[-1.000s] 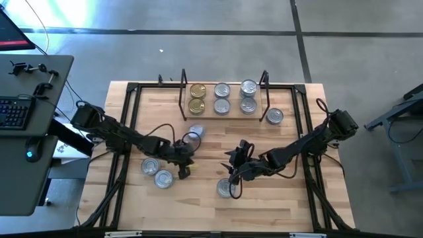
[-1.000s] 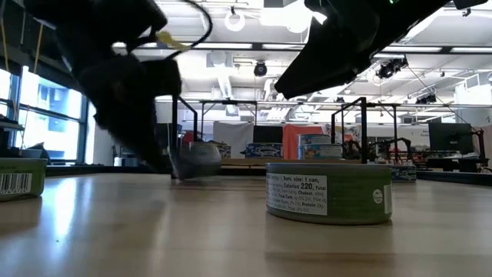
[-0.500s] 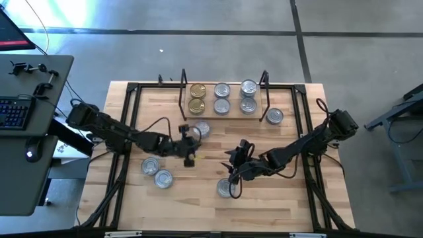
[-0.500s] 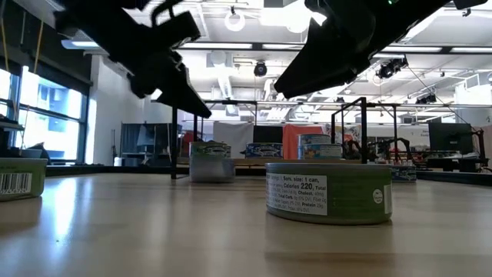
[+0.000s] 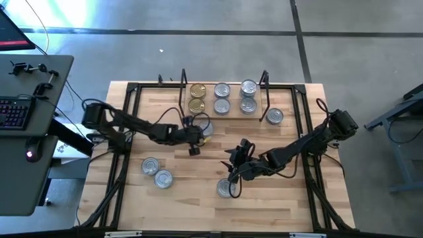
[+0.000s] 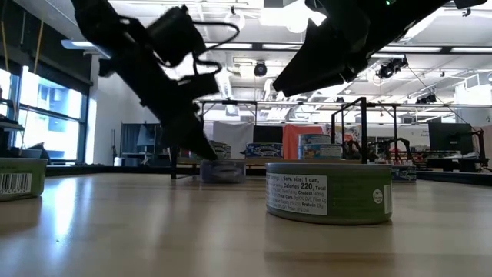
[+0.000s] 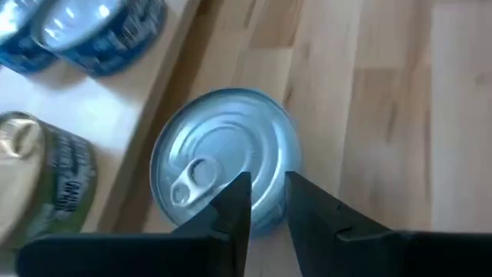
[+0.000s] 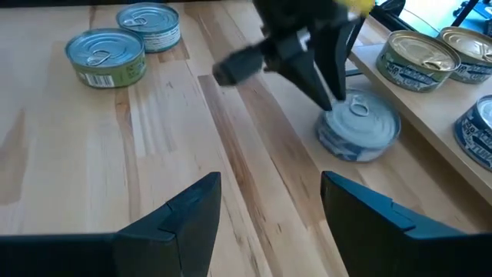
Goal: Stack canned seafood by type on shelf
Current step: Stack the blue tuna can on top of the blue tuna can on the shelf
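Observation:
The silver-lidded tin is lying flat by the shelf, so my left gripper needs to pull it over to the clear wood near my right gripper and then tip it up.
A silver-lidded tin stands flat on the table just in front of the shelf. The shelf holds two gold-lidded tins and several silver-lidded ones. My left gripper points down at the tin's near side, its fingers almost shut with a narrow gap. My right gripper is open and empty above the table, beside a green-labelled tin that stands on the table. My left gripper touches the near edge of the tin's lid with its nearly shut fingertips. The fingers slant down from the table's near left side. The tin stands flat on the table, its lid up.
Two more tins stand at the near left of the table, and one stands beside the shelf's right wire frame. A black tube frame runs around the table. Bare wood lies between the two grippers.
My left gripper has gone toward the table's far edge and the shelf, rising off the table on the way and coming down again at the silver-lidded tin. The tin has moved the same way and now stands flat just in front of the shelf.

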